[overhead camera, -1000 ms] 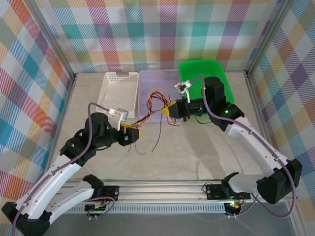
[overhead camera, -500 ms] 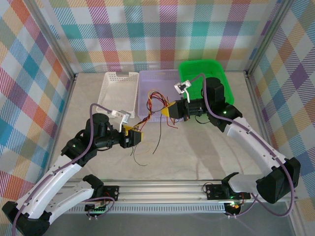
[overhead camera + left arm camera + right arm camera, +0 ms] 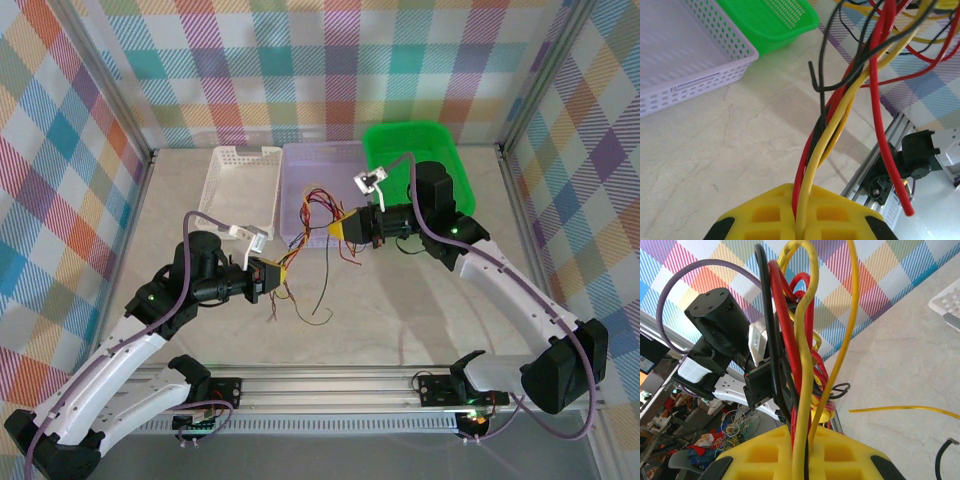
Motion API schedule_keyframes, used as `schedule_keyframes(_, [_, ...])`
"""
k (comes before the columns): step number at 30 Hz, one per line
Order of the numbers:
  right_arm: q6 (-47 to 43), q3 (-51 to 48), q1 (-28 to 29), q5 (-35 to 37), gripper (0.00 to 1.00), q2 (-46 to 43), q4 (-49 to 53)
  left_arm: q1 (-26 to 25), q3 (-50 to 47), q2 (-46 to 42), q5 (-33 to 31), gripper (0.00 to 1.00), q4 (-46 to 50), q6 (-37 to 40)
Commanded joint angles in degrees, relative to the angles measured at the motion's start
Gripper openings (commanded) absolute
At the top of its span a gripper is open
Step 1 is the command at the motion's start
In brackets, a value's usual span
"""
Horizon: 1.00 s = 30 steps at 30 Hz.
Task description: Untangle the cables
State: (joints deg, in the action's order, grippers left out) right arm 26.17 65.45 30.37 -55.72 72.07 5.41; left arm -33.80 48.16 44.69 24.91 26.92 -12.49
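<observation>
Yellow, red and black cables are held tight together in my right gripper at the bundle's looped end (image 3: 319,198), so my right gripper should open and take the bundle (image 3: 291,256) next to my left gripper.
The cables (image 3: 305,245), thin yellow, red and black strands, hang as a tangled bundle between both grippers above the table, with loops (image 3: 318,203) over the lavender tray and loose ends (image 3: 312,310) trailing down. My left gripper (image 3: 272,274) is shut on the cables' lower-left end; in the left wrist view its yellow pads (image 3: 770,215) clamp a red and a yellow strand (image 3: 812,165). My right gripper (image 3: 340,230) is shut on the upper-right end, and in the right wrist view several strands (image 3: 802,365) rise from between its pads (image 3: 845,455).
A white perforated tray (image 3: 240,180), a lavender tray (image 3: 325,160) and a green bin (image 3: 415,145) stand in a row at the back. The aluminium rail (image 3: 330,385) with the arm bases runs along the near edge. Plaid walls close in the sides.
The left gripper has shut on the cable bundle and shifted slightly right. The loose ends below have swung to the right. The right gripper holds as before.
</observation>
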Motion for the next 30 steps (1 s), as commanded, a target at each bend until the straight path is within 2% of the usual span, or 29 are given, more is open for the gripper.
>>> schedule_keyframes(1, [-0.7,-0.7,-0.4,0.7,0.00,-0.3,-0.9,-0.8,-0.2,-1.2,0.4,0.00,-1.3,-0.2])
schedule_keyframes(8, [-3.2,-3.4,-1.1,7.7,0.02,-0.7,2.7,-0.8,0.2,-2.0,-2.0,0.00,-1.4,-1.8])
schedule_keyframes(14, [-4.8,-6.6,-1.2,11.5,0.30,-2.1,3.8,-0.8,1.7,0.2,1.9,0.00,-2.5,-4.6])
schedule_keyframes(16, [-5.5,-7.3,-1.2,13.7,0.40,-3.2,4.7,-0.8,3.2,1.6,1.8,0.00,-1.2,-4.8])
schedule_keyframes(22, [-6.7,-10.2,-1.2,23.5,0.62,-9.1,7.3,-0.8,9.4,5.7,-0.1,0.00,3.9,-5.8])
schedule_keyframes(30, [-6.7,-15.3,-1.2,39.6,0.75,-21.0,11.4,-0.8,15.6,12.4,-3.1,0.00,11.3,-5.4])
